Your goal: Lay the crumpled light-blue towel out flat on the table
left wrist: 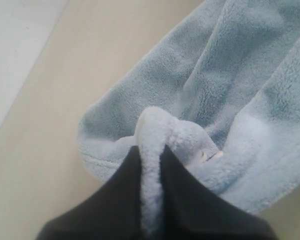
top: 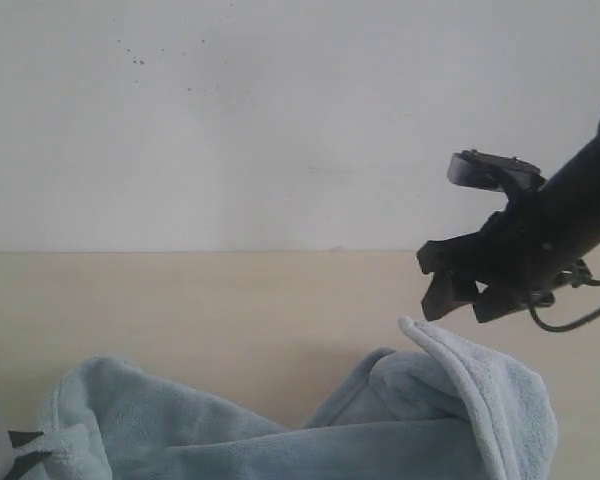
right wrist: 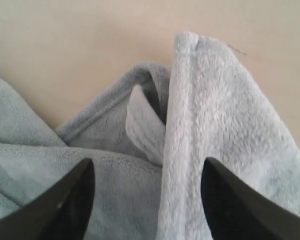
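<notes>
The light-blue towel (top: 300,452) will open out into one wide, drooping sheet when I lift and spread it, because loose folds (top: 405,385) overlap between my grippers.
The light-blue towel (top: 280,440) lies crumpled along the near edge of the beige table (top: 200,310), with a folded peak standing up at its right end (top: 480,380). My left gripper (left wrist: 151,155) is shut on a pinched fold of the towel (left wrist: 230,85); in the exterior view only its dark tips (top: 20,455) show at the bottom left corner. My right gripper (top: 465,298) hangs open just above the towel's raised right fold. In the right wrist view its fingertips (right wrist: 147,172) straddle a hemmed edge of the towel (right wrist: 210,130) without touching it.
A white wall (top: 230,120) rises behind the table's far edge. Bare table surface lies between the towel and the wall. A black cable (top: 580,315) loops under the right arm.
</notes>
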Motion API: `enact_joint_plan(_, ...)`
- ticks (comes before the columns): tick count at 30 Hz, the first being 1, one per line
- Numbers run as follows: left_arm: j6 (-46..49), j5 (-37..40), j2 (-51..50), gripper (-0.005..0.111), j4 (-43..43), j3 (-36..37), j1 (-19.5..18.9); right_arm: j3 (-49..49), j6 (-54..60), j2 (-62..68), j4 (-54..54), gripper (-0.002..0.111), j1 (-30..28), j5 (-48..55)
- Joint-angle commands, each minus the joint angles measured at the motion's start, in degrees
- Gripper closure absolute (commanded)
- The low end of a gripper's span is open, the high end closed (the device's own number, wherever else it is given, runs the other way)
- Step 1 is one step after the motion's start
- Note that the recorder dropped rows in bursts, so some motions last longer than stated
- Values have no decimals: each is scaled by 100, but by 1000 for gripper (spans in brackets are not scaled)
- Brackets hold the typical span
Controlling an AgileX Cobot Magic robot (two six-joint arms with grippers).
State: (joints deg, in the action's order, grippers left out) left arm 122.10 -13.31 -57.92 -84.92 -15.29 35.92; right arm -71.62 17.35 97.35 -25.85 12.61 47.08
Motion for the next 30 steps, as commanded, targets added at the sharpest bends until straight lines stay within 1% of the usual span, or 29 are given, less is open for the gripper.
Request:
enact_joint_plan(1, 6, 133, -14, 103, 50, -39, -7, -721, -32, 805, 43, 49, 272, 102)
enact_joint_plan(3, 6, 224, -14, 103, 34, -39, -7, -1013, -32, 1131, 158, 49, 423, 56)
enact_joint_plan(5, 6, 312, -14, 103, 34, -39, -7, -1318, -174, 1496, 497, 49, 558, 8)
enact_joint_plan(9, -84, 366, -14, 103, 34, -39, -7, -1752, -1191, 2065, 1662, 49, 643, 158)
enact_joint_plan(12, -84, 366, -14, 103, 34, -39, -7, -1860, -1266, 2298, 2220, 49, 643, 378)
enact_joint_plan(15, -84, 366, -14, 103, 34, -39, -7, -1860, -1626, 2357, 2902, 50, 643, 456)
enact_joint_plan(16, -84, 366, -14, 103, 34, -39, -7, -1860, -1808, 2357, 3129, 54, 643, 470)
enact_joint_plan(17, -84, 366, -14, 103, 34, -39, -7, -1860, -1921, 2357, 3335, 61, 643, 483)
enact_joint_plan(18, -84, 366, -14, 103, 34, -39, -7, -1860, -1991, 2341, 3542, 70, 643, 515)
enact_joint_plan(21, -84, 366, -14, 103, 34, -39, -7, -1860, -2017, 2275, 3864, 102, 643, 656)
enact_joint_plan(22, -84, 366, -14, 103, 34, -39, -7, -1860, -2028, 2248, 3965, 108, 643, 699)
enact_joint_plan(26, -115, 275, -14, 103, 34, -39, -7, -1860, -2050, 2023, 4085, 108, 631, 763)
enact_joint_plan(28, -353, -111, -14, 103, 34, -64, -7, -1860, -2052, 1813, 4127, 108, 631, 777)
enact_joint_plan(30, -1013, -725, 12, 103, 34, -194, -7, -1860, -2099, 1528, 4209, 108, 620, 837)
